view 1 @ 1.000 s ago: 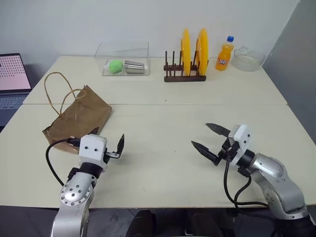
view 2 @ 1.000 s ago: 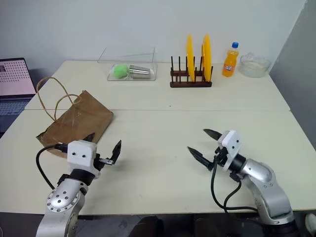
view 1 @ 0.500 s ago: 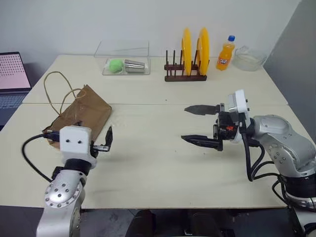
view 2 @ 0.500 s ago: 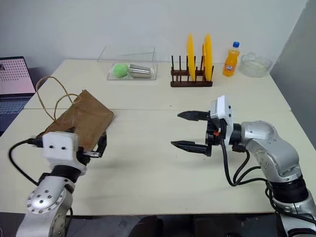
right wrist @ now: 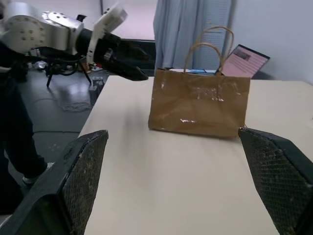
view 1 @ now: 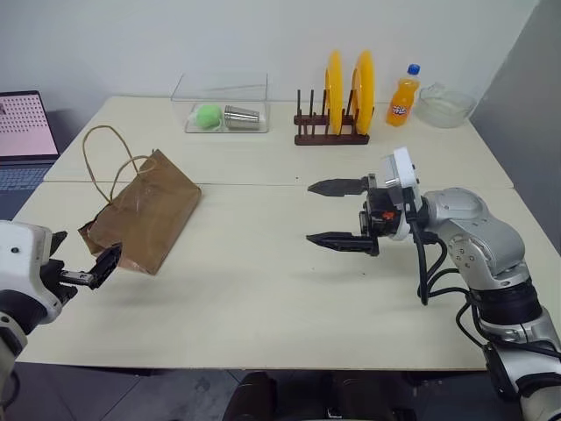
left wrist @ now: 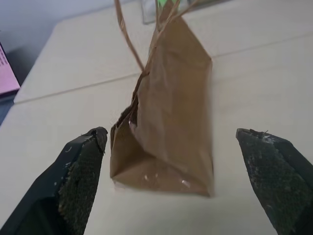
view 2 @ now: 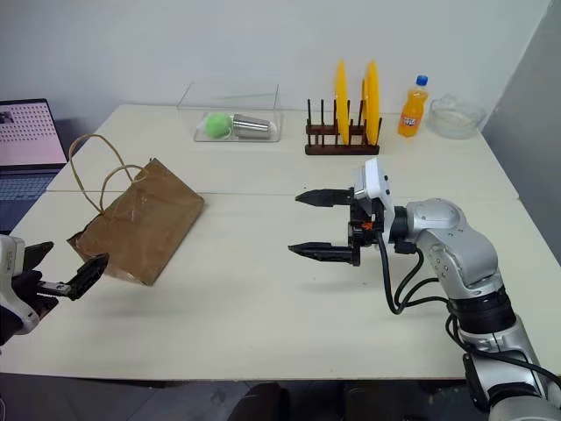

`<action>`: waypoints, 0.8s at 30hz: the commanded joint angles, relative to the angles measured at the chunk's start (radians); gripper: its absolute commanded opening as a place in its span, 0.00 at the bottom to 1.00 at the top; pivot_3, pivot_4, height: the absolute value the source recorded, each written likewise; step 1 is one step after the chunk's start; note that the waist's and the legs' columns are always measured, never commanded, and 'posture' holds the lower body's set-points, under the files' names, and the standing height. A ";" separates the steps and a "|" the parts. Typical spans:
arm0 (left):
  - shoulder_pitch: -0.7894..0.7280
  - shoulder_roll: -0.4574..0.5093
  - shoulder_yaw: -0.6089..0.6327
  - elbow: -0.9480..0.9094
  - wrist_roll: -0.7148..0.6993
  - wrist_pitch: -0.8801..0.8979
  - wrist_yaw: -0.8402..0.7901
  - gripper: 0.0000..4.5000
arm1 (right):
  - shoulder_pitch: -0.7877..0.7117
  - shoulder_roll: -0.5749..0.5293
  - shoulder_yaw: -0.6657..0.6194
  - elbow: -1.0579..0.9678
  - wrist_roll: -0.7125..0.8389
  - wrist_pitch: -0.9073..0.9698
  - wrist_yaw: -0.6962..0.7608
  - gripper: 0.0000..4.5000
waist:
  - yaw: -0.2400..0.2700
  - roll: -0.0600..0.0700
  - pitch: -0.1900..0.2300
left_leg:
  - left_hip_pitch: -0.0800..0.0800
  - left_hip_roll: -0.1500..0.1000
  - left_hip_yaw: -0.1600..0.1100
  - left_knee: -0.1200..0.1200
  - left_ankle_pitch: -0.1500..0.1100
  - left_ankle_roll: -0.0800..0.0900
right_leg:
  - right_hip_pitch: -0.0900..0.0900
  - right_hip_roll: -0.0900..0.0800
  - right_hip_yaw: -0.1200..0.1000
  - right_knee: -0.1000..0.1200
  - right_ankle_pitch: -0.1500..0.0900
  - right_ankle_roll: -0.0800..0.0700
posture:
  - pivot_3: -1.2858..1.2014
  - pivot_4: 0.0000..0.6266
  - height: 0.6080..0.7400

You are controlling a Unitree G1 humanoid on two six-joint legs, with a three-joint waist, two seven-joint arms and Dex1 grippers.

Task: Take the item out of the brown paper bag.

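My gripper will carry the brown paper bag (view 1: pixel 158 213), and it will end up lying on its side, though for now it stands by itself with its narrow end creased inward (left wrist: pixel 133 149).
The brown paper bag (view 1: pixel 145 213) stands on the left part of the table with its tan loop handles (view 1: pixel 98 158) up. Its top is pinched together, so the item is hidden. My left gripper (view 1: pixel 81 256) hangs open at the table's front left corner, just short of the bag's narrow end (left wrist: pixel 166 127), which sits between its spread fingers (left wrist: pixel 80 181). My right gripper (view 1: pixel 333 213) is open above the table's middle, pointing left at the bag's broad side (right wrist: pixel 199 103) from well away. Both grippers hold nothing.
Along the back edge stand a clear box (view 1: pixel 224 103) with a green ball and a metal cup, a wooden rack (view 1: pixel 331 130) with two yellow plates, an orange soda bottle (view 1: pixel 401 95) and a glass bowl (view 1: pixel 443 105). A laptop (view 1: pixel 26 132) sits off the left.
My left gripper has swung out to the left and up, from the bag's near side to the table's corner. My right gripper has risen and turned to point left at the bag.
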 commanded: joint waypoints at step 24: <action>-0.443 0.288 -0.416 0.557 0.086 -0.099 -0.102 0.87 | -0.051 -0.072 0.010 -0.162 0.004 0.083 0.011 1.00 | -0.005 0.000 0.000 | -0.015 0.000 0.000 -0.001 -0.001 -0.002 | -0.016 -0.003 -0.002 0.001 0.003 -0.005 | 0.52 0.24 1.00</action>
